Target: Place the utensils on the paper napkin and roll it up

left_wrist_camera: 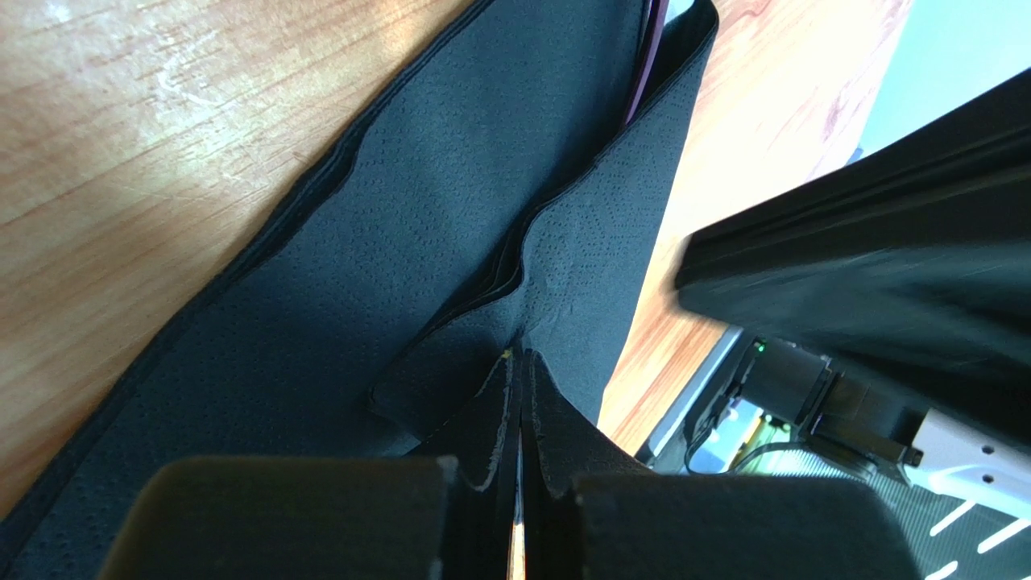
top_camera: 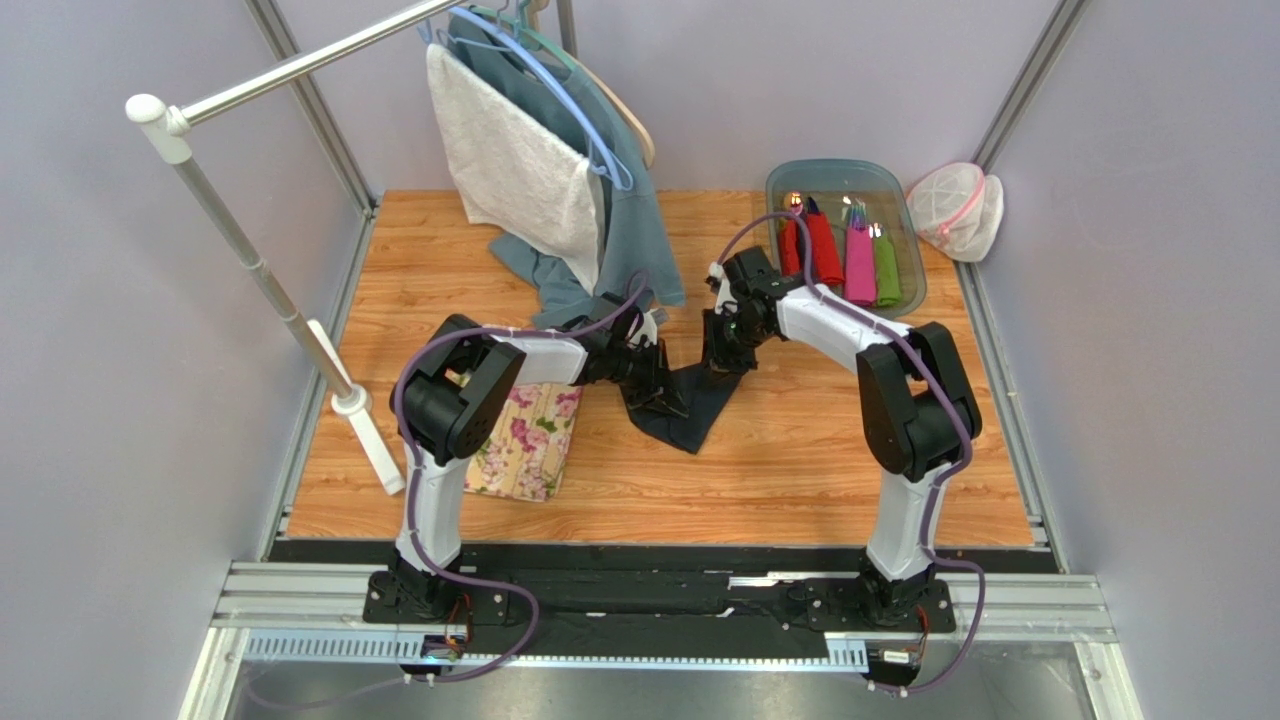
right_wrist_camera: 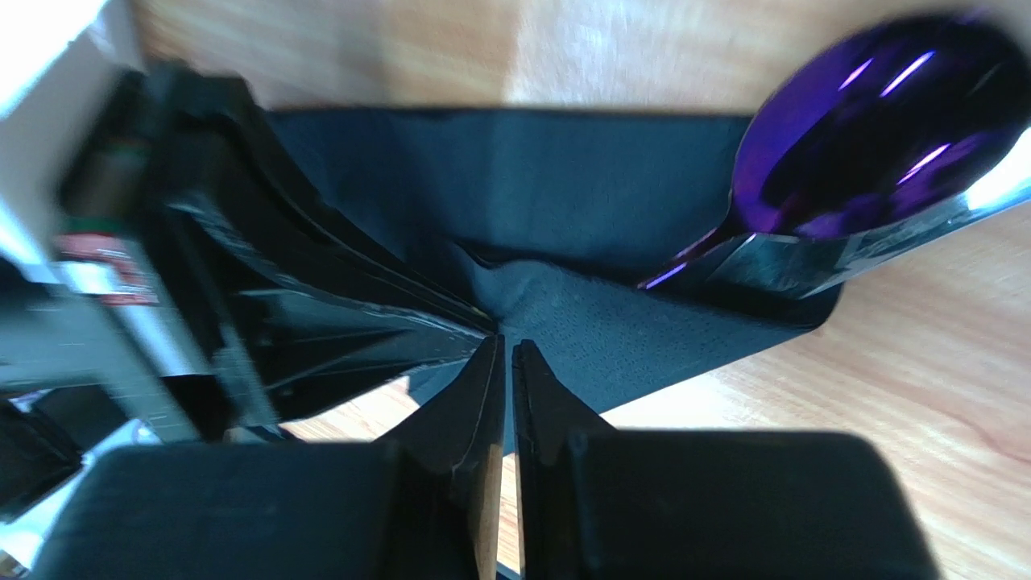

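Observation:
I should hold the folded edge nearer the spoon [left_wrist_camera: 533, 226] with my right gripper before my left gripper, which alone pins the napkin's folded edge [left_wrist_camera: 482, 314], opens and regrips.
The dark navy paper napkin [top_camera: 694, 402] lies crumpled and folded over itself mid-table. My left gripper [top_camera: 655, 390] is shut on a pinched fold of it, seen close in the left wrist view [left_wrist_camera: 520, 363], where the napkin [left_wrist_camera: 363, 278] spreads in long folds. My right gripper [top_camera: 724, 348] is nearly shut, empty, above the napkin [right_wrist_camera: 506, 348]. The purple spoon [right_wrist_camera: 865, 133] sticks its bowl out of the napkin's fold at the upper right, with a shiny dark utensil [right_wrist_camera: 835, 251] beside it. The fork is hidden.
A floral cloth mat [top_camera: 526, 438] lies left of the napkin. A clear bin [top_camera: 902, 285] at the back right holds red, pink and green rolls. A clothes rack [top_camera: 271, 285] with a towel and garments stands back left. A white mesh bag [top_camera: 956, 207] sits by the right wall.

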{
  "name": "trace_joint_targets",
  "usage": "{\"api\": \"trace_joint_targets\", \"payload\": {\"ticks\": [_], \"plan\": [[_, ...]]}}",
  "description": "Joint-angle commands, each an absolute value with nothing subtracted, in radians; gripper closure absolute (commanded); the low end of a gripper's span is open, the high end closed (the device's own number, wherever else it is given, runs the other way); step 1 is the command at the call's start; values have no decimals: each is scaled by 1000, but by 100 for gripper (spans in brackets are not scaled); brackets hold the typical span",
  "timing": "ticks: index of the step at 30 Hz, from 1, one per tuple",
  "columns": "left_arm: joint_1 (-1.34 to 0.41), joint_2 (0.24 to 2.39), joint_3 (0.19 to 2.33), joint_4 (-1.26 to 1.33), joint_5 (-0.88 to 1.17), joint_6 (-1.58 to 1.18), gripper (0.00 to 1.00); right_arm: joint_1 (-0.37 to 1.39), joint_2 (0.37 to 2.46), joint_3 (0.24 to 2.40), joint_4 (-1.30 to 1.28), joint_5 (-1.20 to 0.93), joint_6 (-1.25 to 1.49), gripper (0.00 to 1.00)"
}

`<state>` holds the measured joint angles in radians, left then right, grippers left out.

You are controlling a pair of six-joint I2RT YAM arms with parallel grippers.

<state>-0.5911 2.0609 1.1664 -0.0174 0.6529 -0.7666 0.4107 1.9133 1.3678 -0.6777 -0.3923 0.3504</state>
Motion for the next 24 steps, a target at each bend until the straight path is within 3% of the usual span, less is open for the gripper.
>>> {"api": "trace_joint_targets", "payload": {"ticks": [1,24], "plan": [[-583,2106,1135,-77,532,-749,100,422,1884,1333,-608,-341,365,92],[-589,2053,1091,-12,557,-761,99,459,2077,1351,-531,-247,286,96]]}}
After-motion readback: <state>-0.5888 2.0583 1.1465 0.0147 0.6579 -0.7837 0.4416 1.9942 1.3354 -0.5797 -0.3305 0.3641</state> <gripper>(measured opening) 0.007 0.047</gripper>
